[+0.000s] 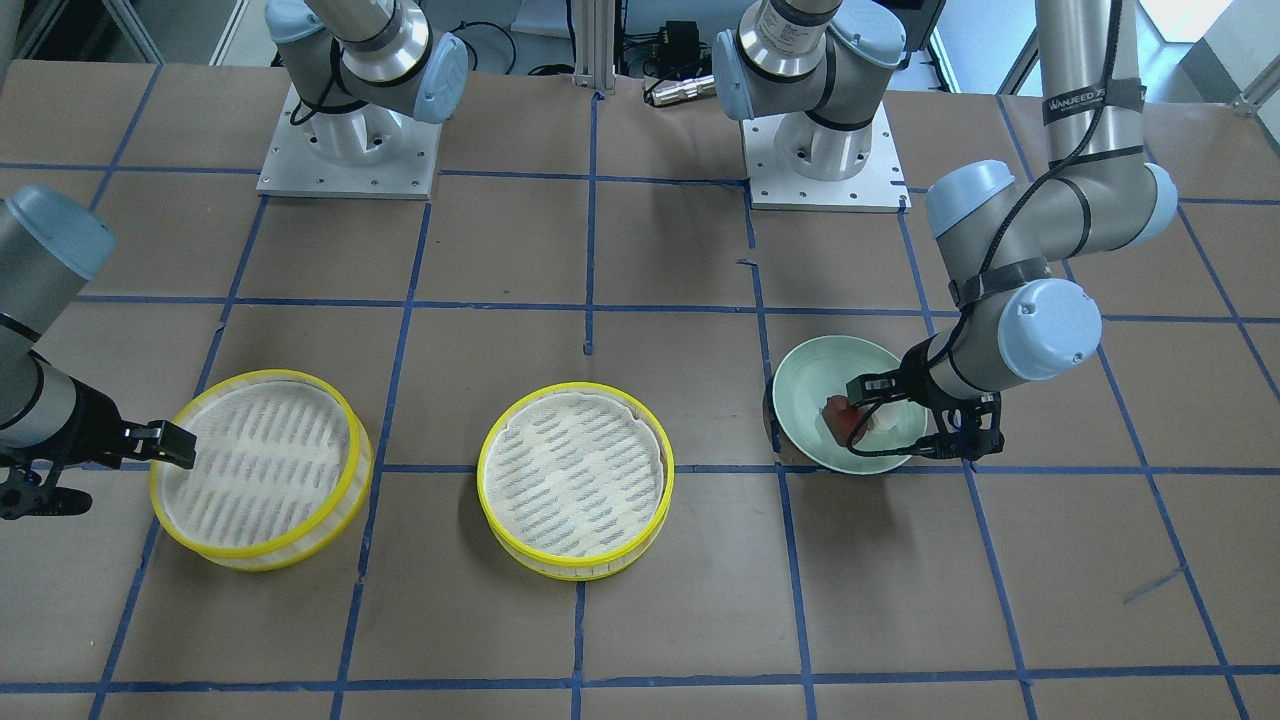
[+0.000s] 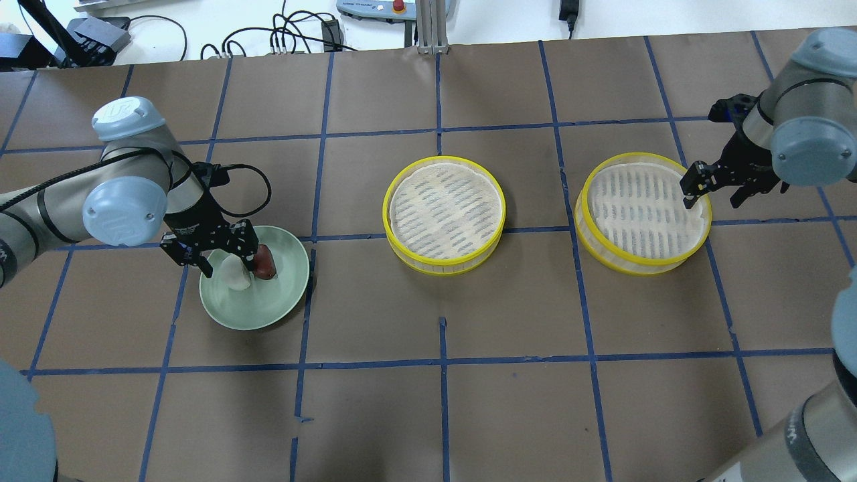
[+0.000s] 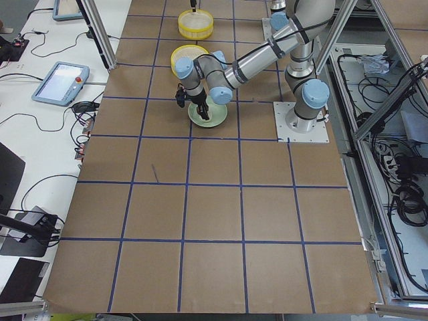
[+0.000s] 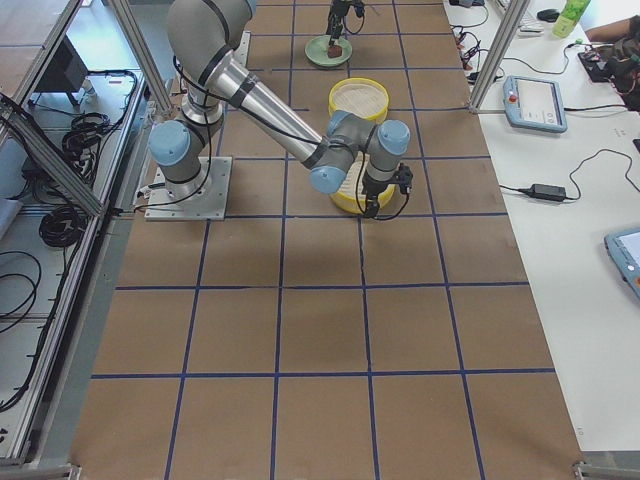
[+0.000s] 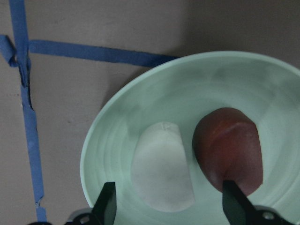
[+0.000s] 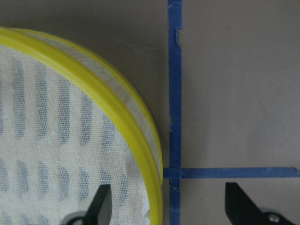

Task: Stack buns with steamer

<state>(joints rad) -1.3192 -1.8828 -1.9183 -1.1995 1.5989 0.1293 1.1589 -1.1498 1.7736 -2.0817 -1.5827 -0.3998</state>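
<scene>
The tray (image 1: 260, 468) by my right gripper will sit flush on top of the middle tray when I carry it over, because the yellow rims (image 1: 578, 388) are the same width.
The white bun (image 5: 161, 171) and the reddish-brown bun (image 5: 229, 147) lie side by side in the pale green plate (image 5: 117, 126). My left gripper (image 2: 226, 262) hangs open just above them. One finger is left of the white bun and the other is over the brown bun's edge. Two yellow-rimmed steamer trays sit empty, one in the middle (image 2: 444, 207) and one on the right (image 2: 639, 211). My right gripper (image 2: 718, 189) is open and straddles the right tray's outer rim (image 6: 117, 117), with one finger over the mesh and one outside.
The brown table has a blue tape grid (image 2: 442, 361). The two arm bases (image 1: 350, 150) (image 1: 825, 150) stand at the robot's side. Cables and devices (image 2: 294, 33) lie past the far edge. The plate sits left of the middle tray.
</scene>
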